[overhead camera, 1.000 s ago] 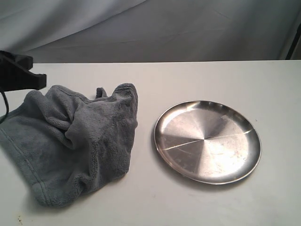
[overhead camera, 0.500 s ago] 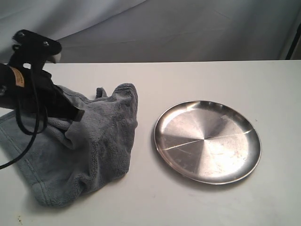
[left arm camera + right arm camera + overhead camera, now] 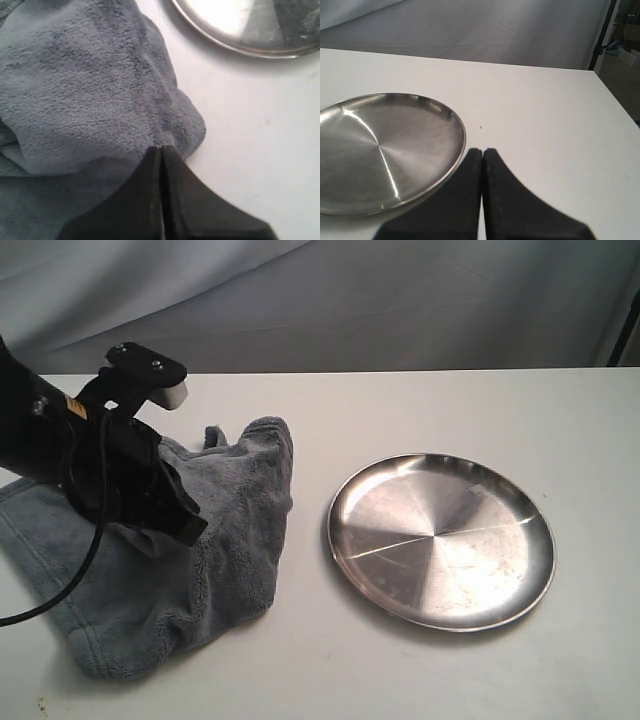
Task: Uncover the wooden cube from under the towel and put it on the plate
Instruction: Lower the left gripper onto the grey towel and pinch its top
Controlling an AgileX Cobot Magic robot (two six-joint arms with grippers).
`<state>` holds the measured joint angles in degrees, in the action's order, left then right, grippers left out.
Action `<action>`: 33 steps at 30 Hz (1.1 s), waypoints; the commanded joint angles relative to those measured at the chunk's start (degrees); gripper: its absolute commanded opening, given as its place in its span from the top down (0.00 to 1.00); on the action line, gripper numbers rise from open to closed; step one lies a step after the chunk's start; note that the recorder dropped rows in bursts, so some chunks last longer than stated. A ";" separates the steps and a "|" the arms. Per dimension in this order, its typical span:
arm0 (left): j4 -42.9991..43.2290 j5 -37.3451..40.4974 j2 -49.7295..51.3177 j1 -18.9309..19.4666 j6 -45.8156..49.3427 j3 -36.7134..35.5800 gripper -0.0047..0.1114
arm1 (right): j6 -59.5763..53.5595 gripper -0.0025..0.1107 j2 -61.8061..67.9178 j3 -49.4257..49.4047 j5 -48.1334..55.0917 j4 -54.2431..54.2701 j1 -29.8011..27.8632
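Observation:
I should go up, open my left gripper's fingers and pinch the towel farther in before I lift [image 3: 112,97] it, because the fingers are closed low over the towel near its plate-side edge [image 3: 187,131].
The grey-blue towel [image 3: 235,510] lies bunched on the left of the white table, and the wooden cube is hidden, nowhere in view. My left gripper [image 3: 190,530] hangs low over the towel's middle with its jaws shut and nothing seen between them. In the left wrist view its tips [image 3: 161,149] sit over the towel [image 3: 90,85] close to its edge nearest the plate [image 3: 240,30]. The shiny steel plate [image 3: 440,540] rests empty to the right of the towel. My right gripper [image 3: 482,151] is shut beside the plate [image 3: 380,145], and it is outside the exterior view.
A grey cloth backdrop [image 3: 400,300] hangs behind the table's far edge. In the right wrist view the table ends at a side edge [image 3: 615,100] with a dark stand [image 3: 602,35] beyond it. A black cable [image 3: 60,590] trails from the left arm over the towel.
The left arm has swung in from the far left edge and down over the towel, toward the plate. Towel and plate have not moved.

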<state>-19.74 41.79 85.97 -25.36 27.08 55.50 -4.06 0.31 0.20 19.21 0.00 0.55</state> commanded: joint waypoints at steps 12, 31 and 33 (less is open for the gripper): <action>2.42 -24.04 0.14 0.63 7.46 0.45 0.96 | -0.12 0.98 -0.31 -0.20 -0.02 -0.48 0.13; 12.67 7.90 0.14 9.91 1.46 0.45 0.96 | -0.12 0.98 -0.31 -0.20 -0.02 -0.48 0.13; 11.41 9.76 0.14 9.79 2.08 0.45 0.96 | -0.12 0.98 -0.31 -0.20 -0.02 -0.48 0.13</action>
<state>-6.47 49.47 85.97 -15.39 29.07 55.60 -4.06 0.31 0.20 19.21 0.00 0.55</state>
